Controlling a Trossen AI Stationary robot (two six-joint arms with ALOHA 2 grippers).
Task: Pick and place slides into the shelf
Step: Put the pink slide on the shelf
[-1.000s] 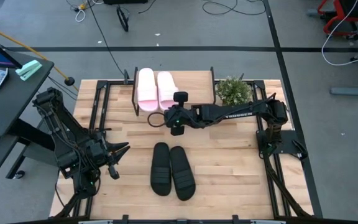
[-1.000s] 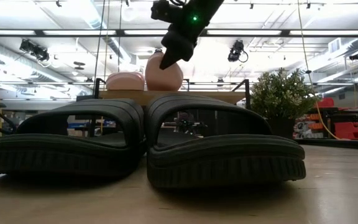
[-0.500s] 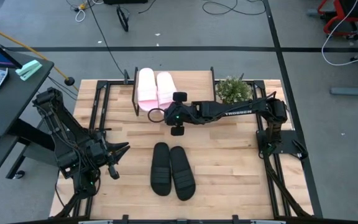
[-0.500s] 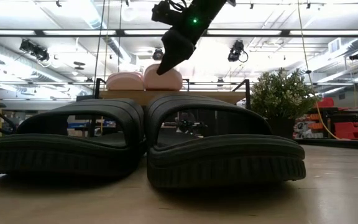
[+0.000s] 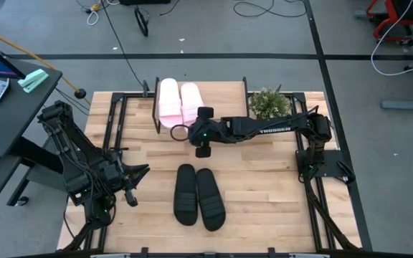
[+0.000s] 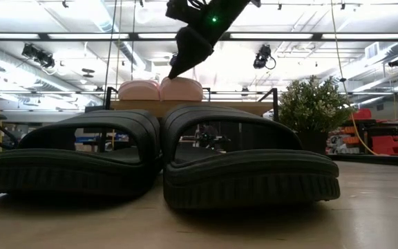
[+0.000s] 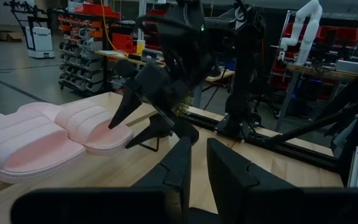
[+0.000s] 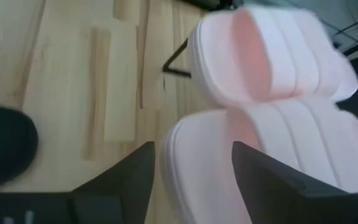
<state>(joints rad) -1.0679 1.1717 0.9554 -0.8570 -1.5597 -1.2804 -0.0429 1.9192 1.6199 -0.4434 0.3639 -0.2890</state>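
Note:
The pink slides stop short of the shelf's black frame [image 6: 112, 96]. Next, I close my right gripper and push the pair over from the plant's side [image 5: 201, 99].
Two pale pink slides [image 5: 168, 100] [image 5: 191, 100] lie side by side, soles down, on the shelf's light plank [image 5: 221, 99] at the table's far side. My right gripper [image 5: 194, 130] is open just in front of the right-hand pink slide [image 8: 241, 155]. Its fingers stand on either side of that slide's near end, and I see no touch. Two black slides [image 5: 185, 193] [image 5: 210, 199] lie on the table near the front. My left gripper [image 5: 140, 174] waits at the left, its fingers almost together with nothing between them.
A potted plant [image 5: 269, 104] stands right of the shelf, beside the right arm. The shelf's black metal frame [image 5: 154, 107] rises at its left end. Bare wooden tabletop [image 5: 264, 179] lies right of the black slides.
My right gripper has opened and let go of the right-hand pink slide, and moved down a little. The slide, which it held raised above its partner, has come down and now lies level beside it on the shelf.

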